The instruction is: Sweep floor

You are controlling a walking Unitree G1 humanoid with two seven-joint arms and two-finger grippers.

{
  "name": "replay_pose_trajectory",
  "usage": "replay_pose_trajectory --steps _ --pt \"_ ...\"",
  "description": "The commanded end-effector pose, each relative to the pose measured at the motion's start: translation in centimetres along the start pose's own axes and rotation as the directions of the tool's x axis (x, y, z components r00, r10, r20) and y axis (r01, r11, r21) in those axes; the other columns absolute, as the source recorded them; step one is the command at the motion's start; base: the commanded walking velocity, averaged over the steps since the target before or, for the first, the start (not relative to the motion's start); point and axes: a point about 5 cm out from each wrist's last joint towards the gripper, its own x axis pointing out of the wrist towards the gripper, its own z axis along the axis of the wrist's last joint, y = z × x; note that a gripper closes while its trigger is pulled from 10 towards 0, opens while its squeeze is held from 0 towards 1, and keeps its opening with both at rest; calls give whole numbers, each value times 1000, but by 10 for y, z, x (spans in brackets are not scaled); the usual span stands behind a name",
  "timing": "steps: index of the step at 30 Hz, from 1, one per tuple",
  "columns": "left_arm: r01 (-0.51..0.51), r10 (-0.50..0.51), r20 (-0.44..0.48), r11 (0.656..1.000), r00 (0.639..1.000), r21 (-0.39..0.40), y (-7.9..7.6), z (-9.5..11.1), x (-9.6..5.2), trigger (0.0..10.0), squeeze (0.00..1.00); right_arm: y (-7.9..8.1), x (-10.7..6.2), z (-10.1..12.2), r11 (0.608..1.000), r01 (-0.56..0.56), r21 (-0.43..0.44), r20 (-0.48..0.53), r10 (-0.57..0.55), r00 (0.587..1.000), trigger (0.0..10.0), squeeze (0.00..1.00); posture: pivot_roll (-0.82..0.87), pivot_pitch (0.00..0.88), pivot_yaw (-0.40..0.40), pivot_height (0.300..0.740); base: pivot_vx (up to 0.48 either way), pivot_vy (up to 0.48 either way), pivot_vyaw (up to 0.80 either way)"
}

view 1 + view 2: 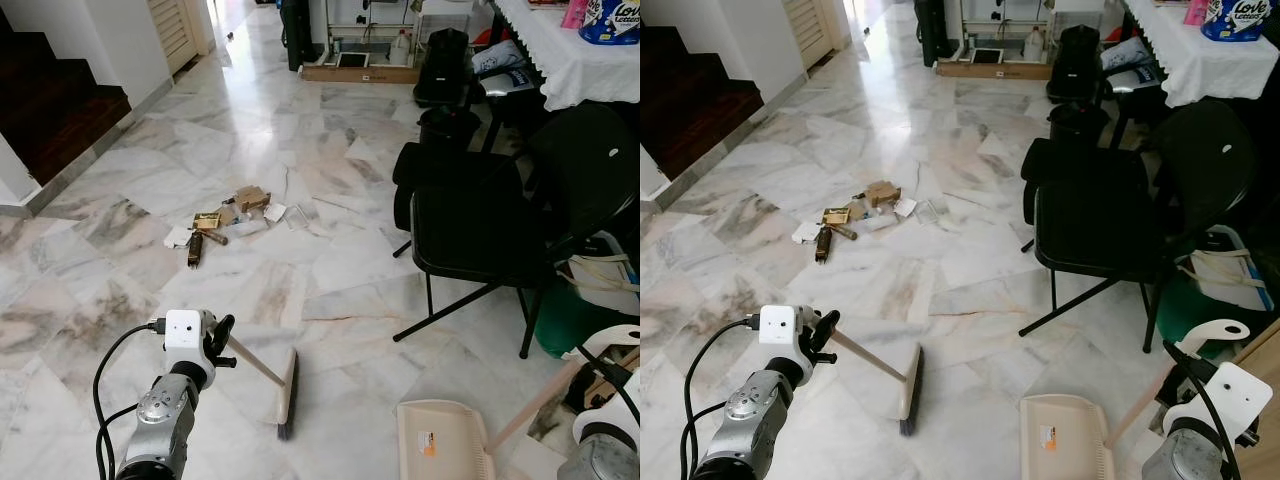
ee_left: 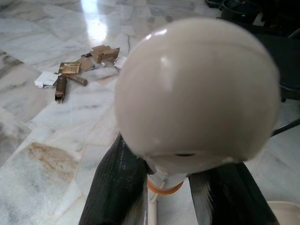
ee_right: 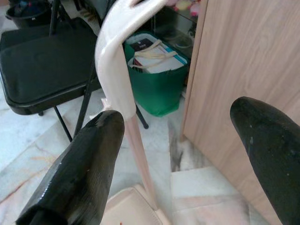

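The long handle rises at a slant [image 1: 490,446] from the rim of the dustpan, so I expect the cream dustpan [image 1: 440,445] to come along with its tray facing up when I move it toward the litter.
A pile of litter [image 1: 232,213], made of cardboard scraps, paper and wrappers, lies on the marble floor ahead. My left gripper [image 1: 220,342] is shut on the cream handle of a broom, whose rounded end cap [image 2: 197,89] sits between the black fingers [image 2: 117,187]. The broom head [image 1: 287,392] rests on the floor just ahead of me, well short of the litter. A cream dustpan [image 1: 437,442] lies flat at my lower right. Its long handle [image 3: 117,70] rises beside one finger of my right gripper [image 3: 180,117], which is open wide.
A black folding chair [image 1: 480,230] stands to the right, with a green bag [image 1: 572,322] behind it. A wooden panel [image 3: 234,70] is close to my right gripper. Dark stairs [image 1: 50,100] rise at the far left. A table with a white cloth [image 1: 570,60] and a black bin [image 1: 448,125] stand at the back right.
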Motion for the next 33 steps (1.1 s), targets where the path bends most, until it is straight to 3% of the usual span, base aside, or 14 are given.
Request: replay_pose_trajectory --steps 1,3,12,20,24,26,33 --pt "6 -6 5 1000 1000 7 1 3 2 10000 0 -3 2 -4 1000 13 -21 -24 -14 1000 10000 0 -23 33 75 740 0 0 0" --pt "4 -4 5 1000 1000 7 1 3 2 10000 0 1 5 -2 995 -42 -94 25 45 999 10000 0 -27 36 76 740 0 0 0" --pt "4 -5 5 1000 1000 6 1 3 2 10000 0 -3 12 -6 987 -62 -145 41 68 997 10000 0 -29 40 77 740 0 0 0" --pt "5 -5 5 1000 1000 8 1 3 1 10000 0 -17 22 -11 977 -33 -209 36 41 998 10000 0 -26 40 80 740 0 0 0" --pt "4 -4 7 1000 1000 9 2 3 1 10000 0 -21 25 -9 982 -39 -184 51 49 997 10000 0 -24 43 83 740 0 0 0" --pt "6 -6 8 1000 1000 12 3 4 1 10000 0 -17 28 -3 984 -99 -151 90 113 989 10000 0 -24 44 86 740 0 0 0" --pt "11 -12 12 1000 1000 15 2 5 2 10000 0 -14 32 2 983 -132 -129 113 147 983 10000 0 -19 42 89 740 0 0 0"
